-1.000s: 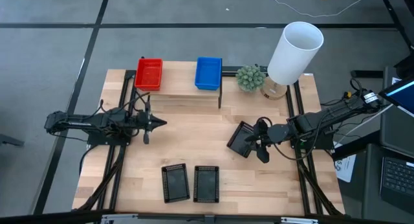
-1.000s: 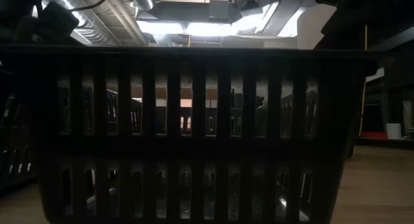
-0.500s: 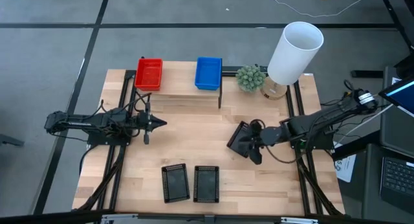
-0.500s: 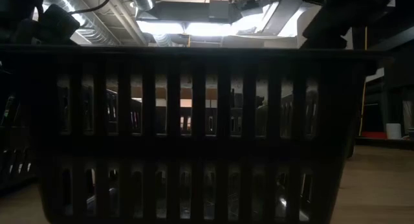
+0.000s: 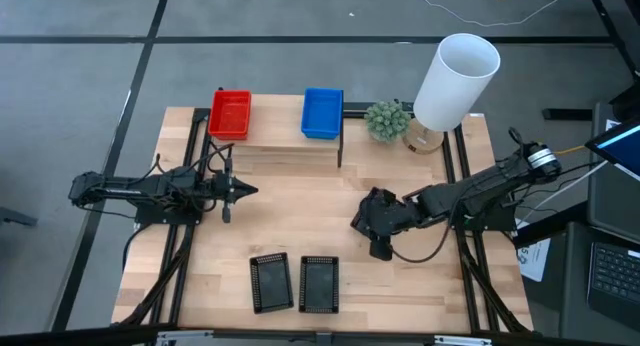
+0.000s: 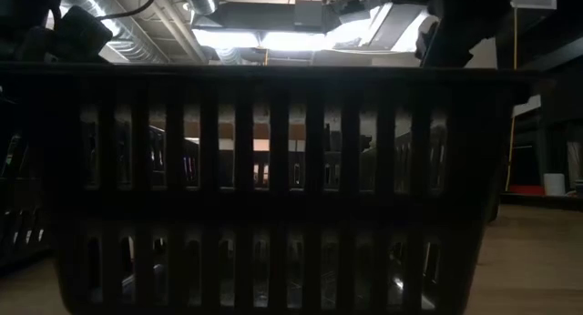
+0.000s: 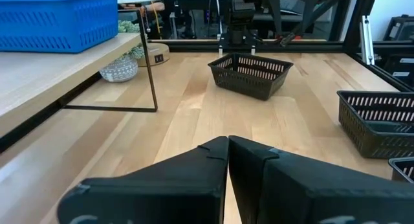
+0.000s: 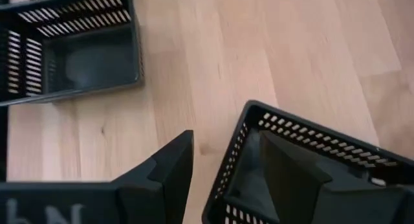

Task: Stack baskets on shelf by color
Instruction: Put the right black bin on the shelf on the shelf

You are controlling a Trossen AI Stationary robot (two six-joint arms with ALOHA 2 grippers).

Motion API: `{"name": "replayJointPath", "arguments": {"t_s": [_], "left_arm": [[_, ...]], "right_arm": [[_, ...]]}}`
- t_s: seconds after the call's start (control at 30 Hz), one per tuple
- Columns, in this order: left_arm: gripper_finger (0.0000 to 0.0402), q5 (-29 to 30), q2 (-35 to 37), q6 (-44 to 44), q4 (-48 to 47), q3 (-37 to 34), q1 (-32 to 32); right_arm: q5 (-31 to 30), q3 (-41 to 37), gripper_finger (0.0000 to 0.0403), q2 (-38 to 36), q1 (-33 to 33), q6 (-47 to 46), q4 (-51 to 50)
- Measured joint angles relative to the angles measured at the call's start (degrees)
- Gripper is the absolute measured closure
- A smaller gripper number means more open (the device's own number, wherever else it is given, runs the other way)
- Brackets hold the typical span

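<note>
The black basket's side (image 8: 236, 144) has one open finger outside it and one inside, so my right gripper should keep going down and close on that side's rim (image 8: 226, 164).
A red basket (image 5: 230, 114) and a blue basket (image 5: 322, 113) sit on the shelf (image 5: 280, 144) at the table's far side. Two black baskets (image 5: 270, 282) (image 5: 319, 284) rest flat side by side near the near edge; one fills the low view (image 6: 273, 187). A third black basket (image 5: 364, 214) lies right of centre. My right gripper (image 5: 376, 231) is open above it and tipped down. In the right wrist view one finger (image 8: 168, 172) stands outside its side wall (image 8: 228, 179) and the other (image 8: 291, 175) inside, with gaps on both sides. My left gripper (image 5: 245, 190) waits shut, left of centre.
A tall white cylinder (image 5: 455, 81) and a small green plant (image 5: 387, 119) stand at the far right corner beside the shelf. Black frame rails (image 5: 185, 276) run along both table sides. Bare wood lies between the two grippers and in front of the shelf.
My right gripper has moved toward the table's left, from beside the third black basket to over it, and tipped downward so its fingers straddle a wall. The baskets have stayed where they were.
</note>
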State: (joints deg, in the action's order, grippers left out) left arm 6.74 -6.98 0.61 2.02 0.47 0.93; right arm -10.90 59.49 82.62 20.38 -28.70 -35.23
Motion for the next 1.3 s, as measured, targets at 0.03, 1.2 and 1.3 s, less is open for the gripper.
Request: {"name": "replayJointPath", "arguments": {"t_s": [0.03,1.2,1.3], "left_arm": [[0.0396,0.0,0.0,0.0,0.0,0.0,0.0],[0.0396,0.0,0.0,0.0,0.1,0.0,0.0],[0.0396,0.0,0.0,0.0,0.1,0.0,0.0]], "right_arm": [[0.0,1.1,0.0228,1.0,0.0,-0.8,-1.0],[-1.5,4.2,0.0302,19.9,0.0,-36.8,-5.9],[-2.4,4.6,0.0382,19.9,0.1,-37.8,-5.2]]}}
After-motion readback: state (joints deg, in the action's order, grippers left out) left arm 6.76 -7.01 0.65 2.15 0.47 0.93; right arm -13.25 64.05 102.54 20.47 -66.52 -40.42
